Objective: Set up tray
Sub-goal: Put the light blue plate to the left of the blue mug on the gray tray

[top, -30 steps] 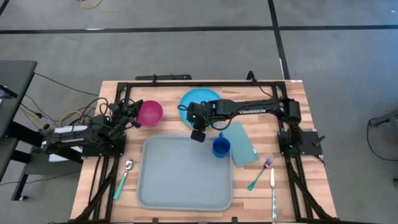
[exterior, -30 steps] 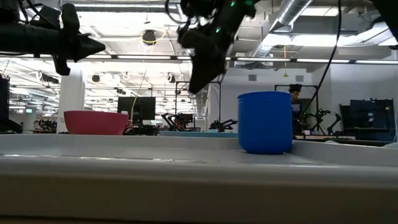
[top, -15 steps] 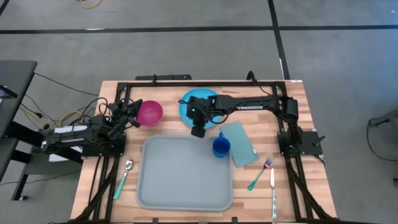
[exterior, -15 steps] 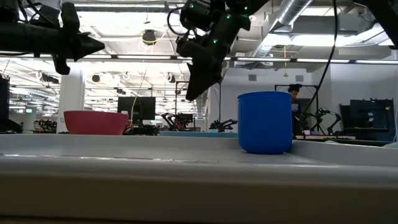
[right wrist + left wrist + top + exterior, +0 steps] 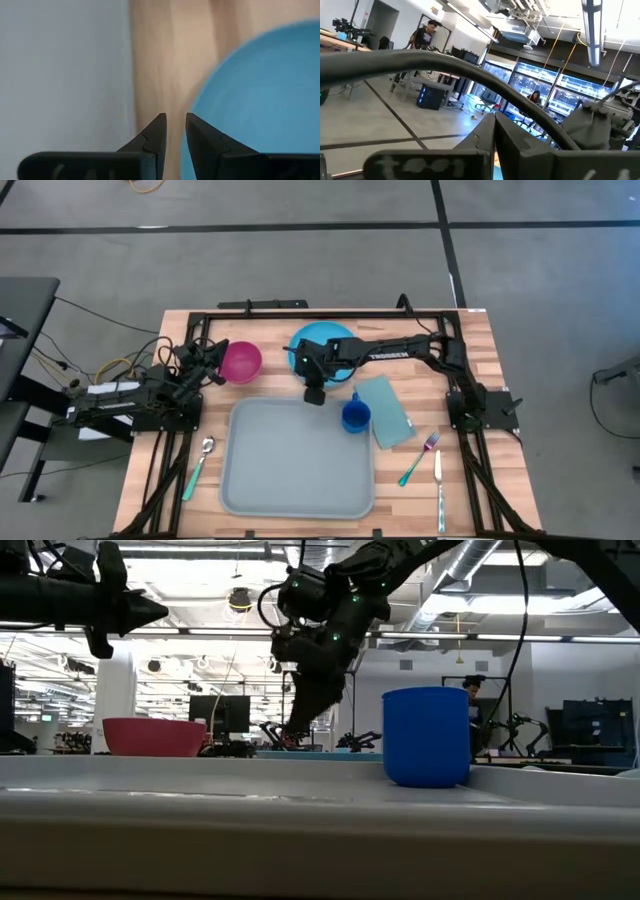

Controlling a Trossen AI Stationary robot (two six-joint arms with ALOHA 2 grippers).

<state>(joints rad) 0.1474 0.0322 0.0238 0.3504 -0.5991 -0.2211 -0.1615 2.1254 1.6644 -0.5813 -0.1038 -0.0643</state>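
The plate's near rim [image 5: 198,97] runs next to the gap between my right gripper's fingers. I should turn the gripper and put its fingers on both sides of the plate's rim [image 5: 194,106] before I lift the plate onto the tray.
The grey-blue tray [image 5: 290,465] lies flat at the table's near middle. A blue cup [image 5: 354,417] stands upright in its far right corner. A round blue plate [image 5: 318,340] lies on the wood beyond the tray, partly under my right arm. My right gripper [image 5: 314,393] points down over the strip of wood between the plate's near rim and the tray. Its fingers [image 5: 200,131] are a narrow gap apart and empty. The plate's rim [image 5: 200,100] runs just by one fingertip. My left gripper [image 5: 216,362] is shut and hangs raised beside a pink bowl [image 5: 242,362].
A light-teal folded napkin [image 5: 385,410] lies right of the tray. A fork [image 5: 420,458] and a knife [image 5: 439,485] lie at the near right, a spoon [image 5: 199,462] at the tray's left. A black frame [image 5: 300,313] borders the table's far side.
My right gripper has gone down toward the table and a little toward the left and far edges, ending low by the plate's near rim. Tray, cup and plate have stayed put.
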